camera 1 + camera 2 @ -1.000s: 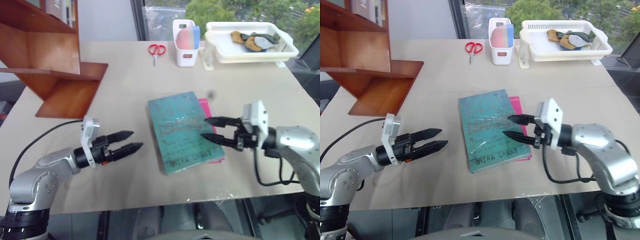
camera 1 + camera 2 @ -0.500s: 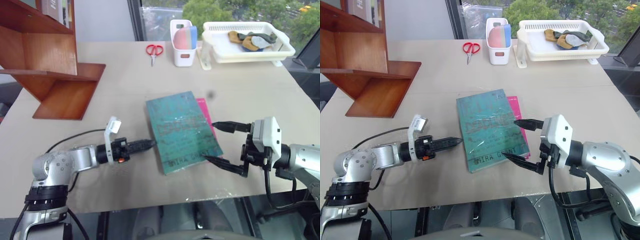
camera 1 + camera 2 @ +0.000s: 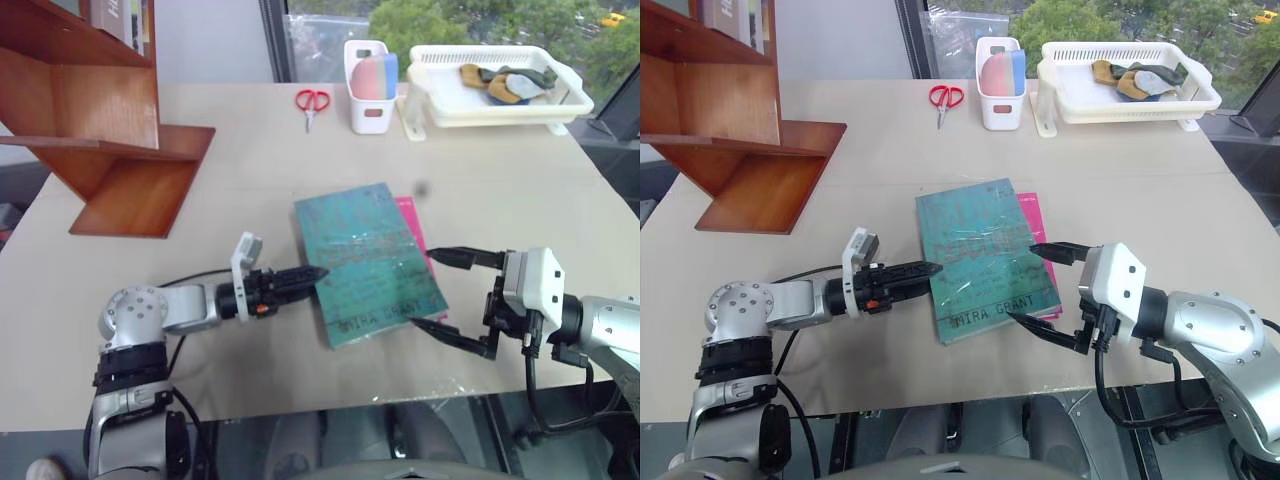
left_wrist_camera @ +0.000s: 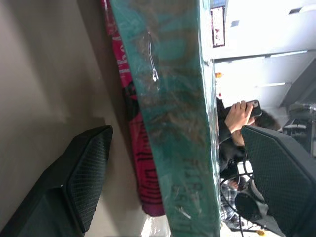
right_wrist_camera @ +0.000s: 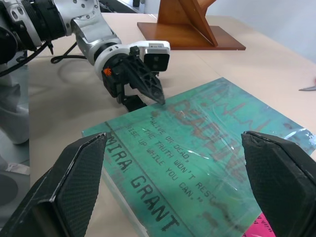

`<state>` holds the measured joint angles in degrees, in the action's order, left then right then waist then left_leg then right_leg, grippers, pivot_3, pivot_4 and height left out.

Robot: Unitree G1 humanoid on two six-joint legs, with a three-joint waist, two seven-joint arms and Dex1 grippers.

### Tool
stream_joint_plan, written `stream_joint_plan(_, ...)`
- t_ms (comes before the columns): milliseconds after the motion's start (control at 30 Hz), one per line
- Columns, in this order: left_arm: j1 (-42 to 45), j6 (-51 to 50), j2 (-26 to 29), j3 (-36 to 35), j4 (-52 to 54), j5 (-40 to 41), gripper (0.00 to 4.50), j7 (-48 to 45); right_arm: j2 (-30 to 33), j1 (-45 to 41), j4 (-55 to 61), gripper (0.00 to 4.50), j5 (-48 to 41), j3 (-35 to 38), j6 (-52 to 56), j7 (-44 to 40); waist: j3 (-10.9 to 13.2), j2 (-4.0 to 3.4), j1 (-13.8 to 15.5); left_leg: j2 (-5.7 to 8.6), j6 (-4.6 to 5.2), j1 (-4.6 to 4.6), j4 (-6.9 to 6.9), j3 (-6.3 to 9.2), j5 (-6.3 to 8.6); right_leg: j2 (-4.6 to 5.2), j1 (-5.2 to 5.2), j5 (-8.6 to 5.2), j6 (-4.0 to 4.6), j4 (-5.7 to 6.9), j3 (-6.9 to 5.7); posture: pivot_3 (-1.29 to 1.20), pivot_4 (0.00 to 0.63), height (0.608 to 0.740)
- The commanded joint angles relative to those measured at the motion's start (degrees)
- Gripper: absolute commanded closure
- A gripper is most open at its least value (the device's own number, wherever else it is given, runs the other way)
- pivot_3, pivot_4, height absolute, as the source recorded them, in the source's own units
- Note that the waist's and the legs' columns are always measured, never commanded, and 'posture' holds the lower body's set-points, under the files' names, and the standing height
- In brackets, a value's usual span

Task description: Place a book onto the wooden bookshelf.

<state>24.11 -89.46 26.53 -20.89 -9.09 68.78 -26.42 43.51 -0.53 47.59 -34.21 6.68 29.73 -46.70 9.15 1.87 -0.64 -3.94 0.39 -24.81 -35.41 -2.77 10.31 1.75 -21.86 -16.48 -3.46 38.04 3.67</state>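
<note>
The pink edge (image 3: pixel 412 222) sticks out crooked. The teal book (image 3: pixel 370 265) should come up by itself when I lift it and leave the pink book lying flat.
The teal book (image 3: pixel 365 262) lies flat at the middle of the table, on top of a thinner pink book (image 3: pixel 408 214). My left gripper (image 3: pixel 318 273) is open at the teal book's left edge. The left wrist view has that edge (image 4: pixel 173 98) between the two fingers, one above and one below. My right gripper (image 3: pixel 422 290) is open wide at the book's right edge, fingers spread along it, with nothing between them. The wooden bookshelf (image 3: pixel 110 140) stands at the far left of the table.
Red scissors (image 3: pixel 312 100), a white tub (image 3: pixel 370 85) with sponges and a white basket (image 3: pixel 500 80) sit along the table's far edge. Some books (image 3: pixel 125 20) stand on the shelf's upper board. A person with a phone (image 4: pixel 242 111) is beyond the table.
My left gripper has moved right to the teal book's edge and rolled, so its fingers now stand one above the other. My right gripper has opened wide and drawn back a little.
</note>
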Motion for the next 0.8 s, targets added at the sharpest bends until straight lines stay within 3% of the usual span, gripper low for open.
stream_joint_plan(33,1.9,-1.1,-3.2,-1.7,-1.3,0.6,0.00,3.0,0.7,-0.1,1.1,0.02,-0.1,0.8,-0.8,0.6,0.0,0.00,0.1,0.04,0.00,0.03,-0.03,0.04,0.00,0.03,0.09,0.00,0.00,-0.01,-0.05,0.00,0.150,0.740)
stream_joint_plan(133,2.5,-1.8,-4.1,-2.8,-1.8,0.3,0.00,4.1,0.7,0.0,1.3,0.02,-0.1,0.9,-0.6,1.0,0.0,0.02,0.0,0.09,0.00,0.02,-0.06,0.07,0.00,0.07,0.12,0.00,0.00,-0.03,-0.07,0.00,0.150,0.740)
stream_joint_plan(167,2.5,-2.0,-4.2,-3.0,-1.9,0.2,0.57,4.2,0.8,0.0,1.4,0.00,-0.1,1.0,-0.5,1.1,0.0,0.02,0.0,0.09,0.00,0.02,-0.06,0.07,0.00,0.07,0.12,0.00,-0.01,-0.03,-0.07,0.00,0.150,0.740)
stream_joint_plan(400,3.3,-3.0,-3.9,-4.6,-3.4,1.6,3.41,4.8,1.1,0.4,1.3,0.00,0.0,1.0,-0.5,1.7,0.0,0.02,-0.1,0.09,0.00,0.03,-0.05,0.12,0.00,0.07,0.13,0.00,0.00,-0.02,-0.11,0.00,0.150,0.740)
stream_joint_plan(467,3.1,-3.0,-2.8,-5.6,-3.6,3.0,3.82,5.1,1.1,0.5,1.1,0.00,0.1,0.9,-0.6,1.6,0.0,0.03,-0.1,0.10,0.00,0.03,-0.05,0.12,0.00,0.08,0.13,0.00,0.00,-0.02,-0.11,0.00,0.150,0.740)
stream_joint_plan(800,3.8,-0.4,5.3,-11.1,0.4,10.9,3.86,4.8,0.4,-2.9,-3.1,0.00,0.8,-1.4,-2.6,-0.4,0.0,0.07,0.0,0.10,0.00,0.03,-0.05,0.11,0.00,0.15,0.12,0.00,0.00,-0.02,-0.14,0.00,0.150,0.740)
